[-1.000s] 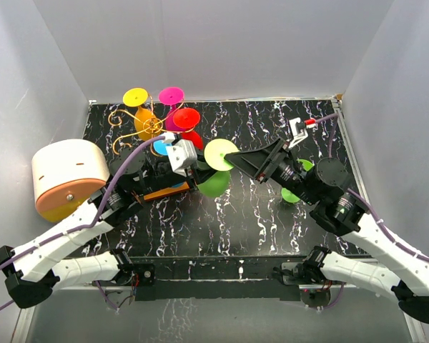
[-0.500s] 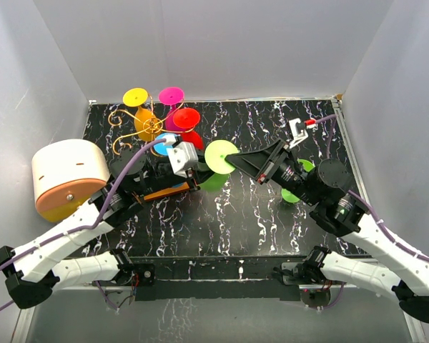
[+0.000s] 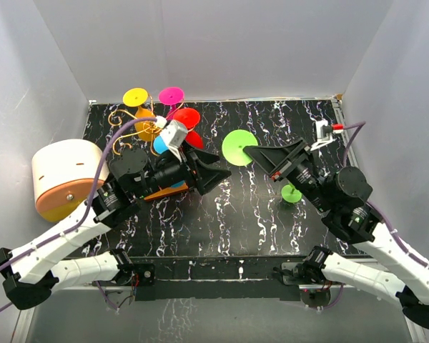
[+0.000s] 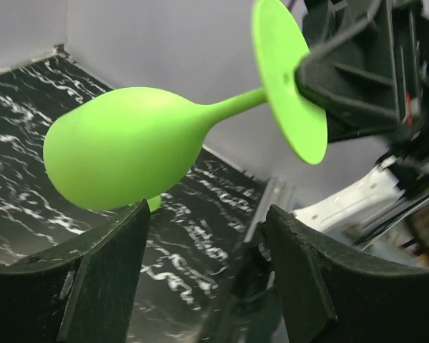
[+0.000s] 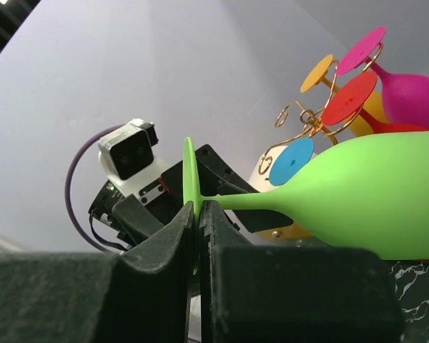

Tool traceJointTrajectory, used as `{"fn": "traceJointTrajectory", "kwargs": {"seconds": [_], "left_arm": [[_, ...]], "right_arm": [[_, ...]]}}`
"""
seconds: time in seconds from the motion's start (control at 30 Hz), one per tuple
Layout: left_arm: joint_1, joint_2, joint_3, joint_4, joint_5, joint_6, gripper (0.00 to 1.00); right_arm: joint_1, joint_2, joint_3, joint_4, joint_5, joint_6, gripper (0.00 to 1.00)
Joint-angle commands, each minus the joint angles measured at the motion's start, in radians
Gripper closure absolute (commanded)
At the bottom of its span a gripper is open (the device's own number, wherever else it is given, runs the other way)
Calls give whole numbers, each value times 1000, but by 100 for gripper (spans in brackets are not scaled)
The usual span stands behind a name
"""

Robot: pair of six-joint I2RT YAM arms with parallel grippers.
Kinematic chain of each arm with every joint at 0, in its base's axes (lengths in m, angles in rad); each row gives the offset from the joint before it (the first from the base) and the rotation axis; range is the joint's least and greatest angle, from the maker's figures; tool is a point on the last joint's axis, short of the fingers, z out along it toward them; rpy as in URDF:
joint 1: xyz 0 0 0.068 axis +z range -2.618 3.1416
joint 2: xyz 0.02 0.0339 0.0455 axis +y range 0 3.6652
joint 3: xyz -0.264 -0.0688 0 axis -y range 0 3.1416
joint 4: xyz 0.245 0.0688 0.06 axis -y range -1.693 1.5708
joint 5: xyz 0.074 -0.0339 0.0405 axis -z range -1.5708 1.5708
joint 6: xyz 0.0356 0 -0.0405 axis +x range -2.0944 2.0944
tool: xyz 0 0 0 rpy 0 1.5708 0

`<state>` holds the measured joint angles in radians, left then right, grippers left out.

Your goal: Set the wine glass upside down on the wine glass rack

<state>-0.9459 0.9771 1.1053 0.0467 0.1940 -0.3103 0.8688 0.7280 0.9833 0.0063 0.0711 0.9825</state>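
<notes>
The rack's empty hooks [image 3: 121, 148] are next to the drum, a long way from my right gripper, so my left gripper should grab the wine glass by its foot's free edge [image 3: 229, 152].
The green wine glass [image 3: 237, 146] hangs foot-up over the table's middle, so the top view shows mostly its round foot. My right gripper [image 3: 249, 151] is shut on the rim of that foot [image 5: 189, 179], and the bowl [image 5: 372, 193] hangs free of both grippers. My left gripper [image 3: 216, 171] stands open and empty left of the glass. In its wrist view the bowl [image 4: 121, 146] floats just past its left finger [image 4: 107, 279]. The gold wire wine glass rack [image 3: 138, 126] stands at the back left on an orange base [image 3: 164, 191].
Yellow [image 3: 136, 96], magenta [image 3: 171, 95], red [image 3: 186, 118] and blue [image 3: 161, 146] glasses hang upside down on the rack. A cream and orange drum [image 3: 68, 179] sits at the left edge. A second green wine glass stands upright on the table under my right arm.
My left gripper let go of the green glass, opened and stayed roughly in place. My right gripper closed on the foot and carried the glass up and to the right.
</notes>
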Motion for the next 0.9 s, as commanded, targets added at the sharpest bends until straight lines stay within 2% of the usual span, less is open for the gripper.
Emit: {"fn": "traceJointTrajectory", "kwargs": {"seconds": [0.0,0.1,0.27,0.37,0.53,0.67,0.87], "left_arm": [[-4,-12,87,-38,-95,-391,37],[-5,-14,105,-57,-104,-534,38],[-4,-30,66,41,-51,-685,38],[-4,-22,79,16,-85,-711,39],[-5,0,113,-146,-191,-691,46],[-5,5,97,-144,-162,-694,62],[-5,-26,82,-237,-177,-747,93]], "right_arm": [[-2,-32,3,9,77,-26,100],[-1,-34,0,-11,79,-11,100],[-1,-23,8,-64,69,15,100],[-1,-3,26,-95,21,26,100],[-1,37,58,-115,-95,40,100],[-1,60,84,-170,-142,58,100],[-1,46,67,-178,-156,105,100]]}}
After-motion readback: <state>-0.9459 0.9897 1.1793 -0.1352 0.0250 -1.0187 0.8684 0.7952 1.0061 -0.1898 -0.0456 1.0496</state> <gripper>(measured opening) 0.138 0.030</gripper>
